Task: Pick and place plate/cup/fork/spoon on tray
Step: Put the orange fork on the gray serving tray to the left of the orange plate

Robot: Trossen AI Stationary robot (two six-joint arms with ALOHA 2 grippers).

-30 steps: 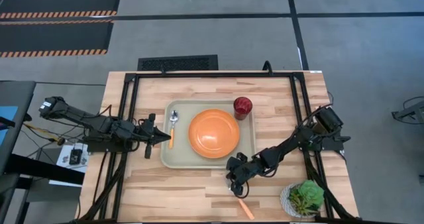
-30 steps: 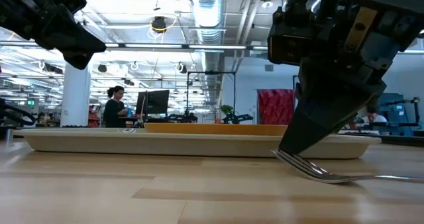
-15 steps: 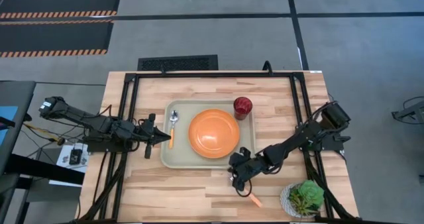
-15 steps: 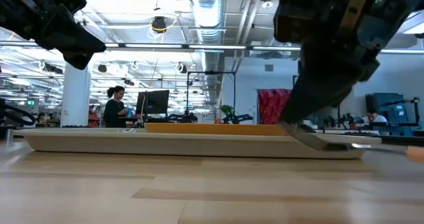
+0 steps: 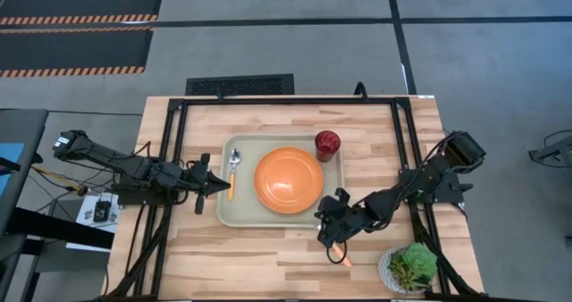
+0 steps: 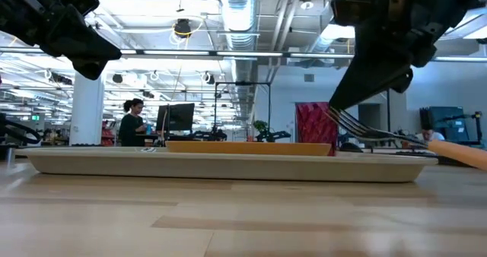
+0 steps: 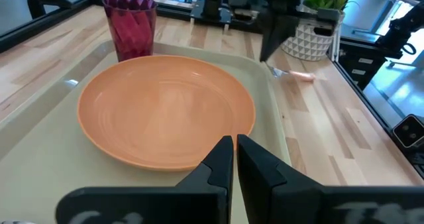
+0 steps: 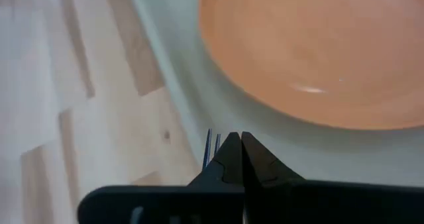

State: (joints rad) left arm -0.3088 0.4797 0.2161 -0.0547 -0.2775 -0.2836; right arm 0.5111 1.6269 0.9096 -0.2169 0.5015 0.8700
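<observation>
I should swing the fork's handle (image 6: 459, 152) toward my left gripper and pass the fork over by its handle, since my right gripper pinches it beside its tines (image 6: 351, 125).
The pale tray (image 5: 332, 195) lies mid-table. On it rest the orange plate (image 5: 289, 179), the dark-red cup (image 5: 327, 145) at its far right corner, and the spoon (image 5: 233, 162) along its left side. My right gripper (image 5: 332, 239) hangs off the tray's near right corner, shut on the fork (image 6: 396, 139). The tips of the fork's silver tines (image 6: 346, 124) stick out past the fingers, and its orange handle (image 5: 340, 256) trails toward the near edge. My left gripper (image 5: 223, 185) waits shut above the tray's left rim, touching nothing. My right gripper pinches the fork between its two fingers by the tines (image 8: 209, 146), near their tips. The fingers (image 6: 365, 90) slant down toward the tray's near rim and lie across the fork. The fork is lifted clear of the table, near level, with its handle end (image 6: 466, 155) a little lower.
A white pot with a green plant (image 5: 408, 267) stands at the near right corner, close in front of the right arm. Black frame rails (image 5: 175, 159) run along the table's left, right and far sides. Bare wood lies along the near edge left of the fork.
My right gripper has risen, shifted a little toward the table's right edge and tipped less steeply. The fork, which lay on the table, has come up with it: first the tines, then the handle, and it now hangs clear above the wood.
</observation>
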